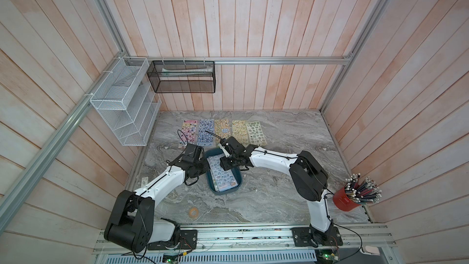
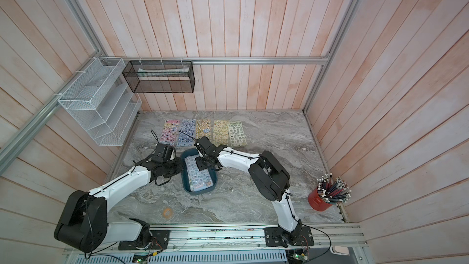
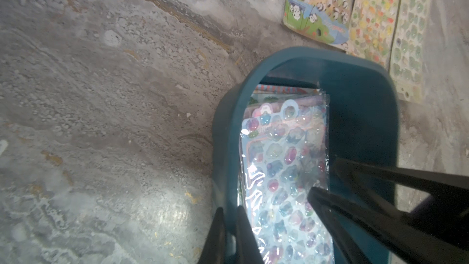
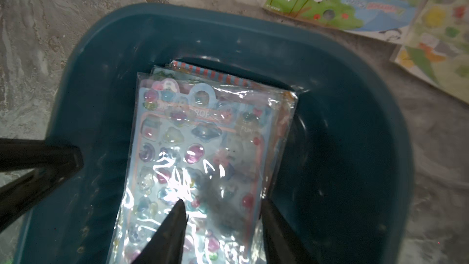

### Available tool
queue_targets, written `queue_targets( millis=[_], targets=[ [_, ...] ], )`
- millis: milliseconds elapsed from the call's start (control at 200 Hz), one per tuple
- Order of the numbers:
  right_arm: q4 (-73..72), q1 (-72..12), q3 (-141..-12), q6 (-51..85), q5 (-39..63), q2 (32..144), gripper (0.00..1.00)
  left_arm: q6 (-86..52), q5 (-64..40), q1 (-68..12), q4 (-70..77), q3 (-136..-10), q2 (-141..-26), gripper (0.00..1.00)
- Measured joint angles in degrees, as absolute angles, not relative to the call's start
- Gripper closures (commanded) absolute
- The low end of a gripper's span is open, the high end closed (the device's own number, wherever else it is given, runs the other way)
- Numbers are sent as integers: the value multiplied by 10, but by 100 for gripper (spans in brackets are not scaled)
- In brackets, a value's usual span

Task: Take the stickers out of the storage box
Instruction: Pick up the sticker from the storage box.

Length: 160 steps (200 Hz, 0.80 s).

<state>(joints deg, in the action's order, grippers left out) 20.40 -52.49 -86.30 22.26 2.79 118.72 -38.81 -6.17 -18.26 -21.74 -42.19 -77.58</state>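
Note:
I should move to the blue sheet's long edge [image 4: 265,166] farthest from my left gripper and pinch there, because the blue sheet is flat on the stack and my right gripper is over its flat side [image 4: 215,181].
The teal storage box [image 1: 221,193] [image 2: 200,192] sits mid-table with a stack of glossy stickers [image 1: 224,177] [image 2: 199,173] inside. My left gripper [image 3: 229,209] [image 1: 206,171] is shut on the box's left wall, one finger outside and one inside. My right gripper [image 4: 223,201] [image 1: 225,165] hangs open just over the top blue sheet [image 4: 193,135] [image 3: 284,161]. One fingertip is above the sheet's middle, the other at its edge. Several more sticker sheets [image 1: 223,132] [image 2: 203,130] lie flat in a row behind the box.
A white wire-mesh rack [image 1: 121,102] and a black mesh basket [image 1: 181,77] hang on the back-left walls. A red cup of pencils [image 1: 347,200] stands at the right edge. A small tape ring [image 1: 193,212] lies near the front.

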Motion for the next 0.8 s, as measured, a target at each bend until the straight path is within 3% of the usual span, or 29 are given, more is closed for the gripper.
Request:
queue_targets(
  millis=[470, 800],
  targets=[
    [212, -533, -897, 218, 30, 1222, 36, -388, -66, -183, -216, -422, -776, 99],
    [202, -522, -896, 216, 58, 1226, 51, -388, -66, -183, -216, -422, -778, 99]
  ],
)
